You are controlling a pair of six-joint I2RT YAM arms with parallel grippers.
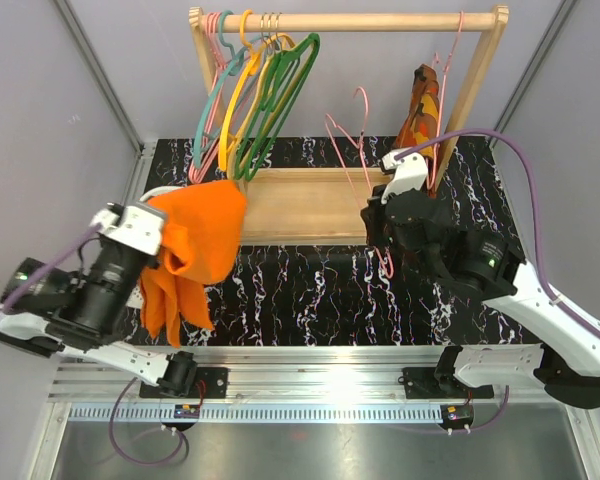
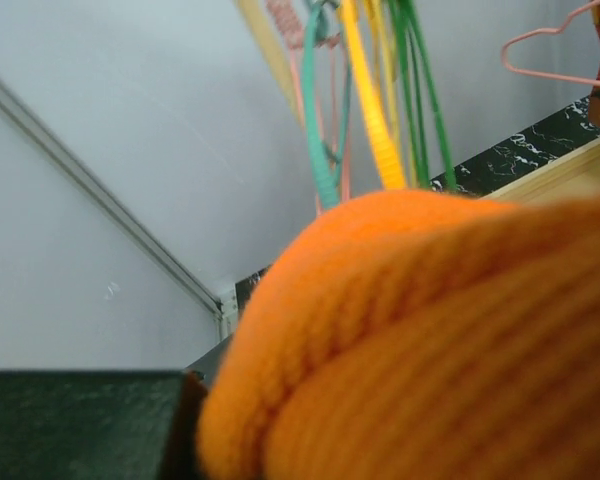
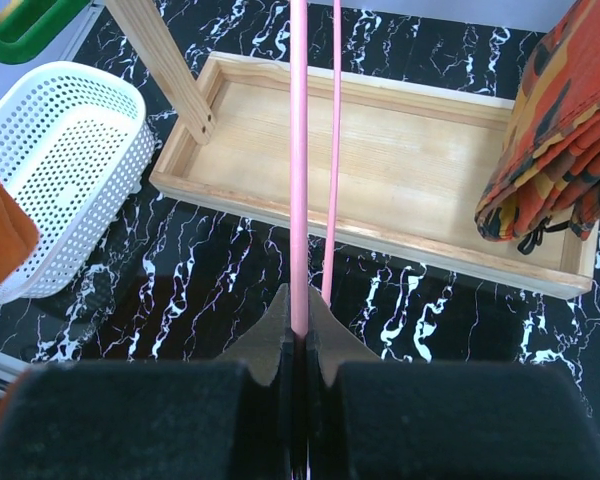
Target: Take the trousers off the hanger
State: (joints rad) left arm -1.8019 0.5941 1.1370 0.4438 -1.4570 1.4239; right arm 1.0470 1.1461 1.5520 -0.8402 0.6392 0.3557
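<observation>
The orange trousers are crowding the rack's hanging hangers [image 1: 227,165], so the robot's left gripper should pull the trousers back clear of the rack and lower them into the white basket [image 3: 68,175].
The bright orange trousers [image 1: 198,245] hang bunched from my left gripper [image 1: 163,243] at the table's left, clear of the hanger. In the left wrist view the orange cloth [image 2: 430,340] fills the lower right of the frame and leaves one finger in sight. The thin pink wire hanger [image 1: 363,140] is bare and off the rail, in front of the rack. My right gripper [image 1: 378,222] is shut on its lower wire. The right wrist view shows the jaws [image 3: 299,335] pinching the pink wire [image 3: 299,180], with a second pink wire strand beside it.
A wooden rack's rail [image 1: 380,20] carries green, yellow, teal and pink hangers [image 1: 265,90] and an orange-brown patterned garment [image 1: 421,105]. Its wooden tray base [image 3: 380,150] lies behind. A white basket [image 3: 60,170] stands at the left, partly under the trousers.
</observation>
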